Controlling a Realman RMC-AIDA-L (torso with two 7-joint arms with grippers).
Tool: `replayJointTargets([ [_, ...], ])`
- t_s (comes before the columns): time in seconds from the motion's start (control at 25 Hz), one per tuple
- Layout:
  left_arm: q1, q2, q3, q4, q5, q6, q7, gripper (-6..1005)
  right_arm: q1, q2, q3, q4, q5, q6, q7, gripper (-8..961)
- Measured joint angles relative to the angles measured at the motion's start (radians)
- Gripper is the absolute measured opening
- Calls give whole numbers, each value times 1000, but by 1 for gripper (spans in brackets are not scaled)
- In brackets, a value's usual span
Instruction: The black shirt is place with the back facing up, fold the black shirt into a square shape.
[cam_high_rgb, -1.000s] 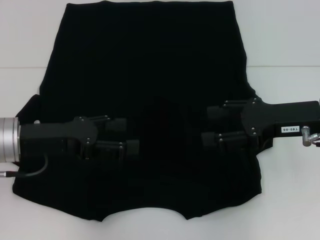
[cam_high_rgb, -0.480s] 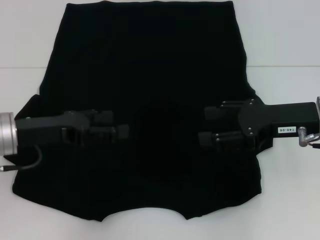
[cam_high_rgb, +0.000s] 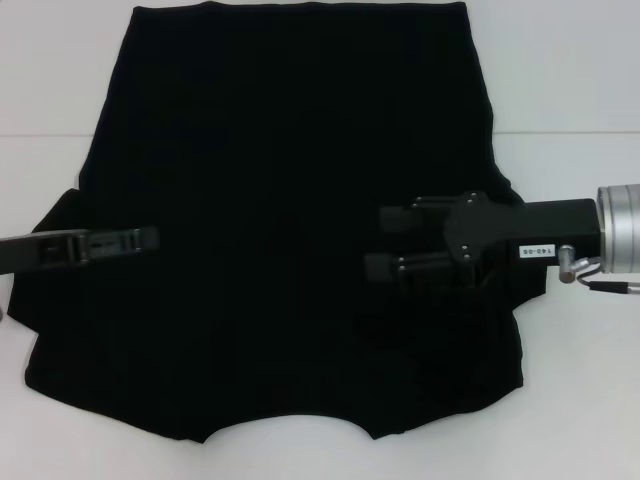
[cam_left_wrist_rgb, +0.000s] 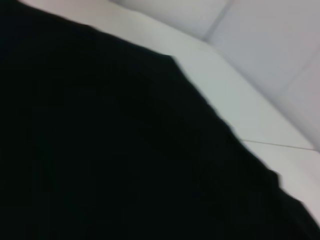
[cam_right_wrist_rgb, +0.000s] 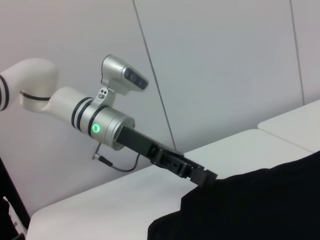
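Note:
The sleeve (cam_high_rgb: 56, 288) lies flat under my left gripper, sticking out from the shirt's body, so I should continue toward its outer edge (cam_high_rgb: 20, 288) until my fingers close there.
The black shirt (cam_high_rgb: 290, 120) lies spread flat on the white table (cam_high_rgb: 570, 70), plain side up, with no letters showing. Its neckline notch is at the near edge and its hem at the far edge. My left gripper (cam_high_rgb: 140, 240) is turned edge-on over the shirt's left sleeve area. The right wrist view shows its tip (cam_right_wrist_rgb: 202, 175) at the cloth's edge (cam_right_wrist_rgb: 260, 205). My right gripper (cam_high_rgb: 380, 242) is open over the shirt's right half, fingers pointing toward the middle, holding nothing. The left wrist view shows mostly black cloth (cam_left_wrist_rgb: 100, 150).
Bare white table (cam_left_wrist_rgb: 260, 115) surrounds the shirt on the left, right and far sides. A seam line crosses the table (cam_high_rgb: 560, 133) behind the right arm. A white panelled wall (cam_right_wrist_rgb: 225, 65) stands beyond the table.
My left gripper has drawn back to the left, from the shirt's middle to its left side, and rotated edge-on. My right gripper has moved left, further over the shirt.

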Motion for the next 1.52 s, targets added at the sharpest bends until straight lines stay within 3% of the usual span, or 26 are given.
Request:
replayJointTargets([
  [0.28, 22, 7, -34, 78, 102, -98, -138, 930, 18, 0, -5, 23, 23, 28, -2, 797],
  [0.68, 4, 7, -21, 77, 261, -266, -235, 921, 20, 0, 3, 23, 27, 29, 1, 790],
  [0.96, 2, -1, 42, 74, 310, -325, -271, 914, 20, 0, 3, 23, 27, 31, 3, 786],
  [1.24, 2, -3, 49, 64, 314, -351, -276, 907, 20, 0, 4, 24, 34, 38, 3, 781],
  [1.52, 3, -3, 49, 51, 315, -376, -278, 745, 19, 0, 4, 24, 36, 42, 3, 777],
])
